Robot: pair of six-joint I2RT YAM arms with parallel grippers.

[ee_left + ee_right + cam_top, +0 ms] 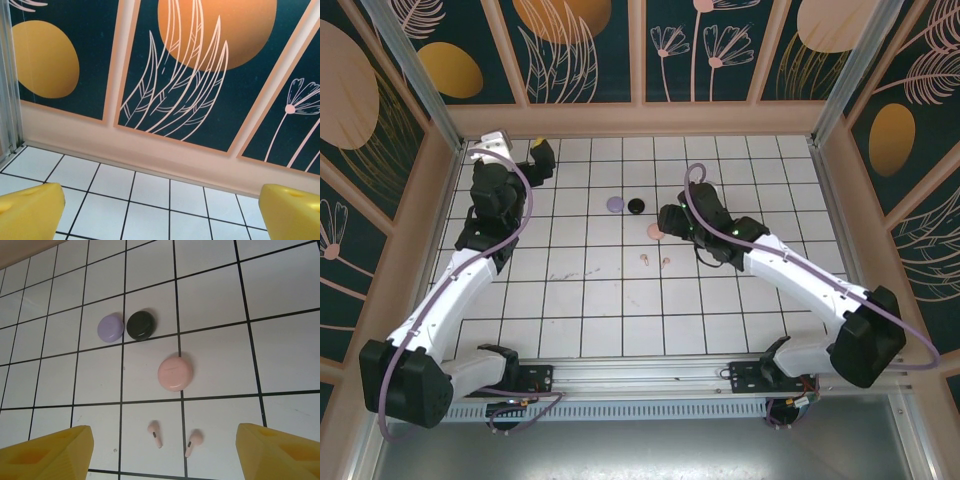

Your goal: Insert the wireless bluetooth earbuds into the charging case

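I should keep lowering my right gripper's open fingers until they are around the pink case's sides, because free tile (644, 219) lies between the pink case and the black case.
Two pale pink earbuds (155, 433) (192, 442) lie loose on the white tiles, apart from each other; in the top view they show as small specks (643, 260) (665, 263). Just beyond them sits a round pink charging case (175, 373) (655, 231), lid shut. My right gripper (165, 457) (670, 218) hovers over this spot, open, its yellow fingers (50, 455) wide on either side of the earbuds and holding nothing. My left gripper (160, 217) (540, 158) is open and empty near the back left wall.
A lilac case (110, 327) (615, 204) and a black case (140, 325) (637, 206) lie side by side beyond the pink one. Patterned walls (200, 75) enclose the tiled floor (620, 310).
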